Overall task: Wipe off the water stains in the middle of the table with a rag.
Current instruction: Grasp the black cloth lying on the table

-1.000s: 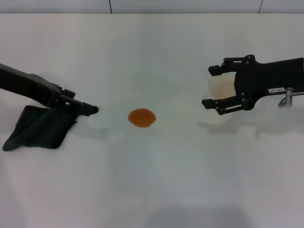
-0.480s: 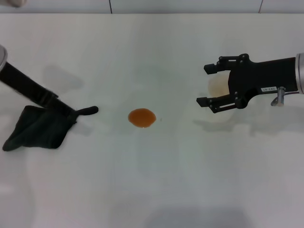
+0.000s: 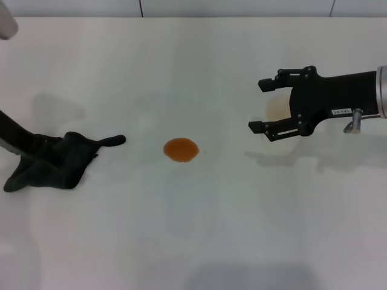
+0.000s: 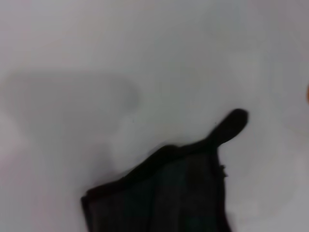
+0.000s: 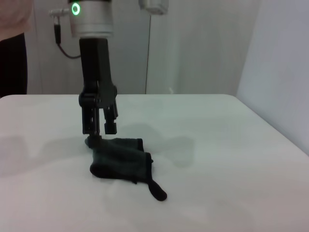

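My left gripper's open fingers are pointing down at the rag's outer end [image 3: 18,177], and its broad part [image 3: 75,158] is free for wiping, so I should keep moving there until they close.
The water stain [image 3: 180,150] is a small glossy orange-brown puddle in the middle of the white table [image 3: 193,229]. The black-green rag [image 3: 54,162] lies flat at the left, its thin tail [image 3: 112,140] pointing toward the puddle. It also shows in the left wrist view [image 4: 169,193] and the right wrist view [image 5: 120,162]. My left arm [image 3: 15,136] comes in from the left edge. My left gripper [image 5: 101,131] points down at the rag's outer end, fingers wide apart. My right gripper [image 3: 265,106] hovers open at the right, well away from the puddle.
A translucent whitish cup [image 3: 278,109] stands on the table between the right gripper's fingers. A tiled wall edge [image 3: 193,7] runs along the table's far side.
My left arm has drawn back to the left, uncovering the rag, which stays in place. My right gripper has shifted slightly left and stays open.
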`<control>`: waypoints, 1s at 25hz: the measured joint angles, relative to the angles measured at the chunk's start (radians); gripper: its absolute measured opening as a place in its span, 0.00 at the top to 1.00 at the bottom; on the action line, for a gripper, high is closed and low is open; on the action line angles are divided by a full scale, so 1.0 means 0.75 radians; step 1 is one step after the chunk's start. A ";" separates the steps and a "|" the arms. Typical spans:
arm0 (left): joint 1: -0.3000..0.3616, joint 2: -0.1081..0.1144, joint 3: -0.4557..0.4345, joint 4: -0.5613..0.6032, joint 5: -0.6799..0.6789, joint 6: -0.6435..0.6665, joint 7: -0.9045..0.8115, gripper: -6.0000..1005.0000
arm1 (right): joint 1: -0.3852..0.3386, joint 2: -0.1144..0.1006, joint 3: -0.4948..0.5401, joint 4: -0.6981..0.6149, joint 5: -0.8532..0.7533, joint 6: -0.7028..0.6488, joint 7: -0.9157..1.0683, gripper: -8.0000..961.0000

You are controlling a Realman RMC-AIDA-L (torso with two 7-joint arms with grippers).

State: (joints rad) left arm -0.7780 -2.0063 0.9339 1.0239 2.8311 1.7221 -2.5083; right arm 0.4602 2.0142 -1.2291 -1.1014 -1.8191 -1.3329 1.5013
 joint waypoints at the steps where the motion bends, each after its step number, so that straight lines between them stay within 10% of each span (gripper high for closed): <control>1: 0.008 0.003 0.000 -0.009 0.000 -0.015 -0.014 0.16 | 0.000 0.000 0.000 0.000 0.002 0.000 0.000 0.12; 25: 0.032 0.028 0.030 -0.148 0.003 -0.176 -0.105 0.16 | -0.002 0.000 0.011 0.004 0.006 0.000 -0.001 0.12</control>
State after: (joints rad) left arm -0.7539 -1.9851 0.9566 0.9127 2.8334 1.5899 -2.5873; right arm 0.4586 2.0141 -1.2209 -1.0985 -1.8144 -1.3330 1.5004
